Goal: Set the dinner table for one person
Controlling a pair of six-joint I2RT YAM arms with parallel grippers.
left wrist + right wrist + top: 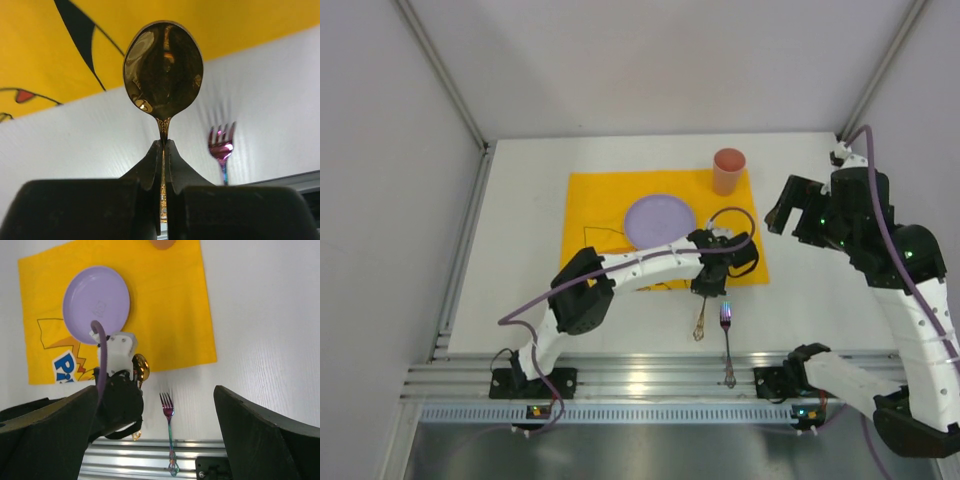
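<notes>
My left gripper has the gold spoon's bowl (163,67) facing the open mat (711,204) beside the purple plate and should continue forward, releasing once the spoon's handle is over it.
My left gripper (709,284) is shut on the neck of a gold spoon (163,70). It holds the spoon over the white dinner table (520,250), just in front of the near edge of the yellow mat (590,200). The spoon's handle (701,322) sticks out toward the near side. An iridescent fork (726,335) lies just right of the spoon, tines toward the mat and handle over the front rail. A purple plate (660,219) and a pink cup (728,170) stand on the mat. My right gripper (782,215) is open, empty, and raised at the right.
The aluminium rail (650,380) runs along the table's near edge, with both arm bases on it. White walls close in the left, back and right sides. The left arm's purple cable (720,215) loops over the mat beside the plate.
</notes>
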